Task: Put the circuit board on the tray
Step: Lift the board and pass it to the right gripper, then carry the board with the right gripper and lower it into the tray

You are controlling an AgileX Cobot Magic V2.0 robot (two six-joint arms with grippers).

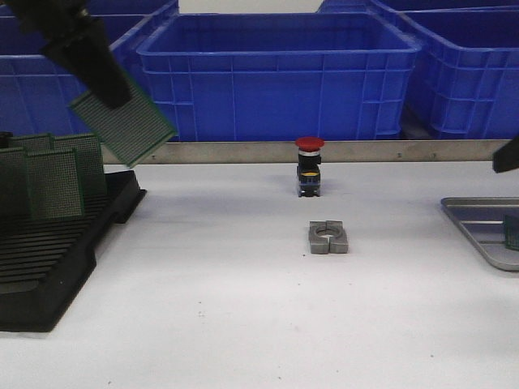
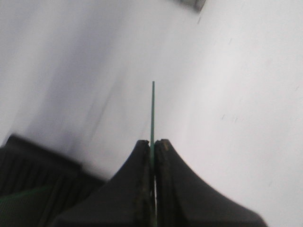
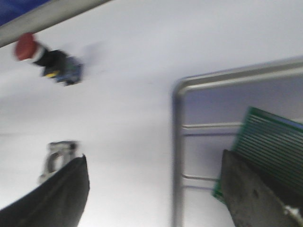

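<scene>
The silver-grey tray (image 1: 482, 221) is a long way across from the left gripper, so the right gripper should take hold of the held circuit board's loose end (image 1: 156, 136) in mid-air before placing the board.
My left gripper (image 1: 105, 85) hangs high at the far left, shut on a green circuit board (image 1: 123, 123) that tilts in the air above the rack. In the left wrist view that board (image 2: 153, 113) shows edge-on, pinched between the closed fingers (image 2: 142, 161). The silver-grey tray (image 1: 474, 212) lies at the right edge of the table, with another green board (image 1: 512, 231) on it. My right gripper (image 3: 154, 156) is open over the tray's rim (image 3: 177, 142), holding nothing. The board on the tray (image 3: 272, 146) lies beside one finger (image 3: 246, 194).
A black slotted rack (image 1: 57, 259) holding upright green boards (image 1: 53, 178) stands at the left. A red-capped push button (image 1: 309, 166) and a grey metal clamp block (image 1: 328, 237) sit mid-table. Big blue bins (image 1: 276, 73) line the back.
</scene>
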